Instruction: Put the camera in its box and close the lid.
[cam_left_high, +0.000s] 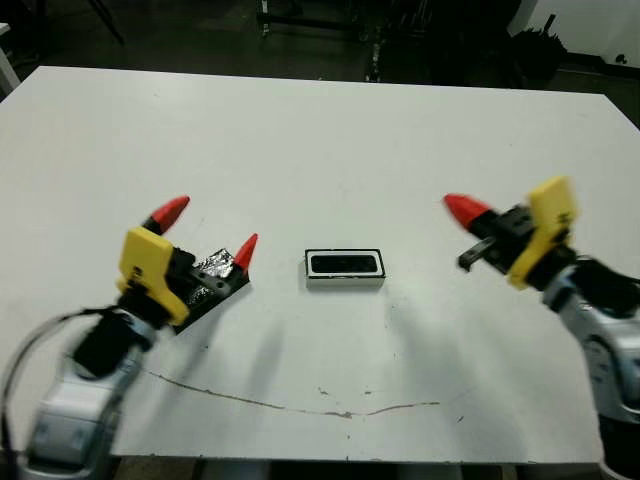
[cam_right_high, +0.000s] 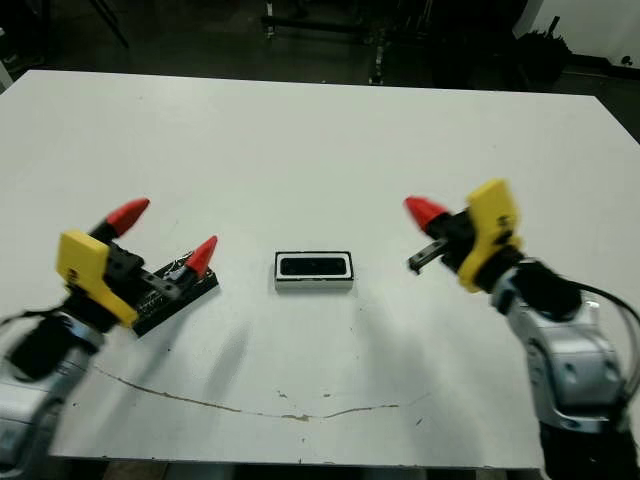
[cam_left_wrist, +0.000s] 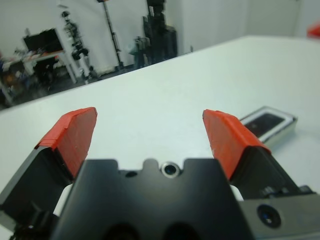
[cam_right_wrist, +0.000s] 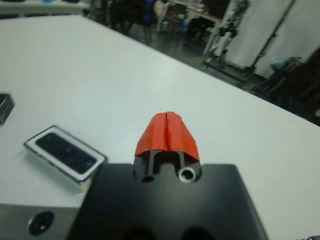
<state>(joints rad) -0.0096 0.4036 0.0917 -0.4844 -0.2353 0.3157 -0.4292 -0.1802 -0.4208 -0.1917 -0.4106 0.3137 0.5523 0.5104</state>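
The lid's black side (cam_left_high: 216, 304) is as deep as the box's white side (cam_left_high: 345, 284). I expect the lid will slide down over the box's white side when I lower it.
The box (cam_left_high: 345, 283), a small black-rimmed tray with white lining, sits mid-table with the matte-black camera (cam_left_high: 345, 264) lying inside it. Left of it the lid (cam_left_high: 215, 275), black with a shiny top, lies at an angle on the table. My left gripper (cam_left_high: 210, 230) is open above the lid, one fingertip over its far end; in the left wrist view nothing is between the fingers (cam_left_wrist: 75, 132). To the right of the box and apart from it, my right gripper (cam_left_high: 462, 208) is shut on nothing. The right wrist view shows the box (cam_right_wrist: 35, 146) beside the shut fingertips.
A thin brown line (cam_left_high: 300, 405) runs across the table near its front edge. Dark stands and equipment (cam_left_high: 320, 20) are on the floor beyond the table's far edge.
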